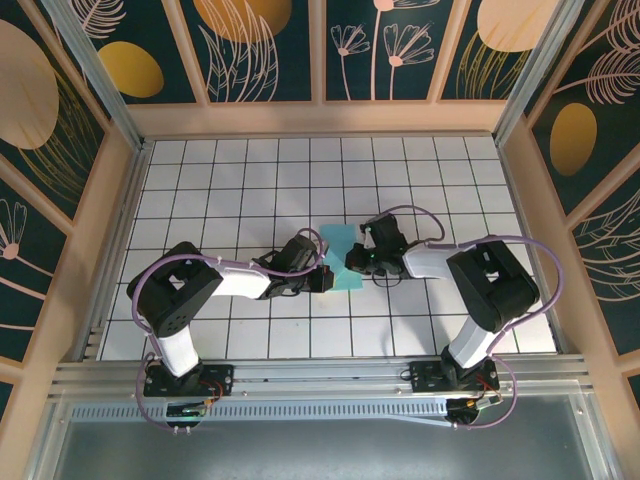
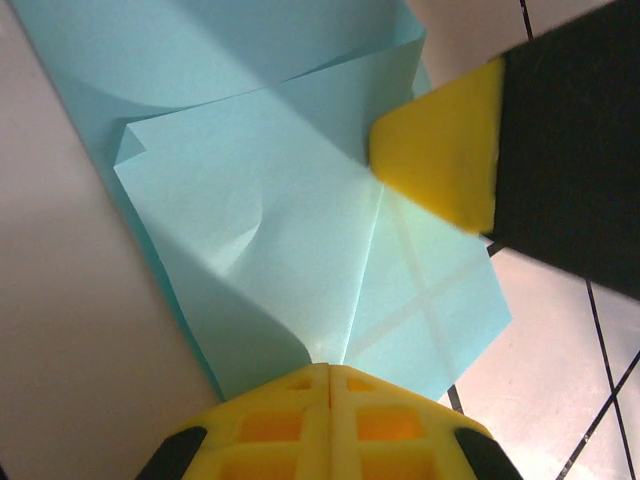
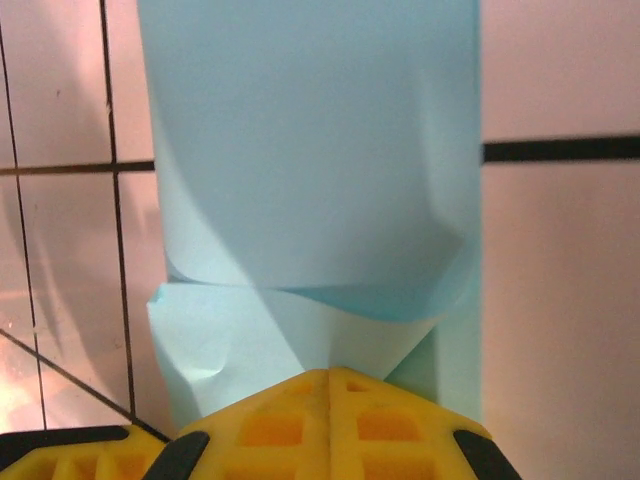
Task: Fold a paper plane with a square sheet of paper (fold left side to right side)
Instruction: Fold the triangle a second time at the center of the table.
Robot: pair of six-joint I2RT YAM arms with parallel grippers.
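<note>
The folded flap bows up [image 3: 385, 322] next to its diagonal crease, so the robot's right gripper should come down with closed fingers and press the crease [image 3: 402, 360] flat before it moves away.
The square sheet of paper [image 1: 338, 243] is turquoise and loosely folded into a narrow strip on the white grid table, between my two grippers. In the left wrist view, a lifted flap of the paper [image 2: 250, 230] curls down into the closed yellow tips of my left gripper [image 2: 329, 368]. A crease runs from there to a fingertip [image 2: 440, 150] of the right gripper, which touches the paper. In the right wrist view, the curled upper layer [image 3: 310, 150] narrows into the closed tips of my right gripper [image 3: 330, 375]. From above, the left gripper [image 1: 326, 278] and right gripper [image 1: 352, 262] nearly meet.
The white grid table [image 1: 250, 190] is fenced by a low wooden rim [image 1: 320, 118] and patterned walls. Both arm bases stand on the metal rail [image 1: 320, 375] at the near edge. Purple cables loop over each arm.
</note>
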